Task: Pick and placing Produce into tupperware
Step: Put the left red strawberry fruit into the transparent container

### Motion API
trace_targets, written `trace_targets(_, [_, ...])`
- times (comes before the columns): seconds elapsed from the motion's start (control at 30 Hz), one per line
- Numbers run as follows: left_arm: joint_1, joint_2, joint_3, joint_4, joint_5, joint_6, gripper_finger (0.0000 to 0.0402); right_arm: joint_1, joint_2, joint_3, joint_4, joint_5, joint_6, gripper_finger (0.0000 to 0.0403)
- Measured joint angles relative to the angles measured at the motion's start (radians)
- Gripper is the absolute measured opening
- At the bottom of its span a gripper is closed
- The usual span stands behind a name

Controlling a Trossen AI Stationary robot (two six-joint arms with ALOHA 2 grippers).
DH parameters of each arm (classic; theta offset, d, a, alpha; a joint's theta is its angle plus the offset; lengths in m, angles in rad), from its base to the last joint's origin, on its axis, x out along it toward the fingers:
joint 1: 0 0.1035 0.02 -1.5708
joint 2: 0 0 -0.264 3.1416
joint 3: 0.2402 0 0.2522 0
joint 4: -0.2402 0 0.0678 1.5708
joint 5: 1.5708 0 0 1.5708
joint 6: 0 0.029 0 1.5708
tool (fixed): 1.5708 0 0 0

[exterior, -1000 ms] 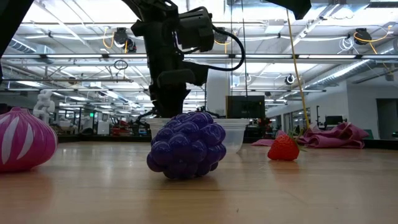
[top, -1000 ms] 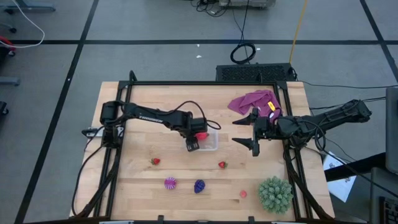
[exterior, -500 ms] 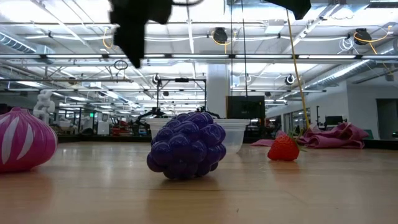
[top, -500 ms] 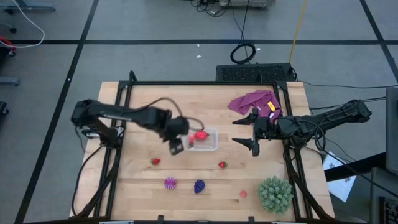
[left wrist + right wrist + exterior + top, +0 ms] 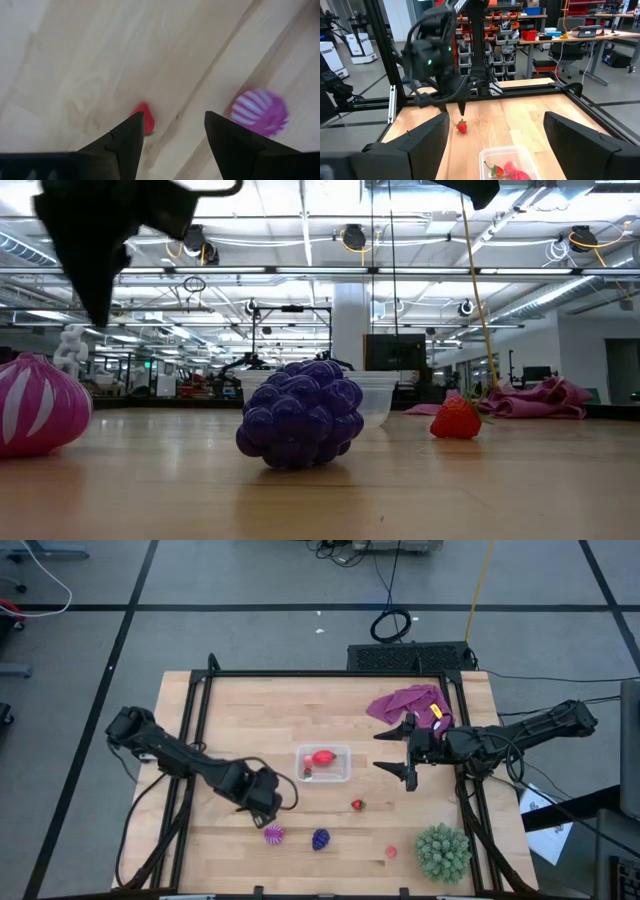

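The red strawberry (image 5: 145, 117) is clear of the pink striped fruit and under the robot's open left gripper, so the robot should keep lowering the gripper until the strawberry has the fingers on either side of its red body (image 5: 461, 127).
My left gripper (image 5: 258, 800) hangs open over the table's near left part, fingers pointing down. In the left wrist view (image 5: 172, 125) a red strawberry (image 5: 146, 119) lies on the wood just beside one finger, apart from it. The clear tupperware (image 5: 323, 763) stands mid-table with red pieces (image 5: 321, 757) inside. On the wood lie another strawberry (image 5: 357, 805), a pink striped fruit (image 5: 273, 834), a purple grape-like fruit (image 5: 320, 839) and a pinkish bit (image 5: 391, 851). My right gripper (image 5: 408, 752) waits open, right of the box.
A big green spiky ball (image 5: 442, 852) sits at the near right corner. A purple-magenta cloth (image 5: 405, 702) lies near the far right edge. A black frame (image 5: 320, 673) rims the table. Bare wood shows between the box and the far edge.
My left gripper has swung from over the tupperware toward the table's near left, ending above the strawberry there. The red piece that was at its fingers now lies in the box. The right arm has kept still.
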Motion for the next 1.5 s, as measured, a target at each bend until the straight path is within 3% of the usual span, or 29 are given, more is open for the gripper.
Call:
trace_targets(0.4, [-0.027,0.000,-0.159,0.033,0.007,0.009,0.0214,0.000,0.000,0.000,0.030,0.000,0.042,0.0317])
trace_targets(0.8, [0.003,0.000,-0.300,0.183,0.017,0.058,0.0214,0.000,0.000,0.000,0.105,0.000,0.061,0.0317])
trace_targets(1.5, [0.003,0.000,-0.314,0.236,0.024,0.083,0.0214,0.000,0.000,0.000,0.104,0.000,0.061,0.0317])
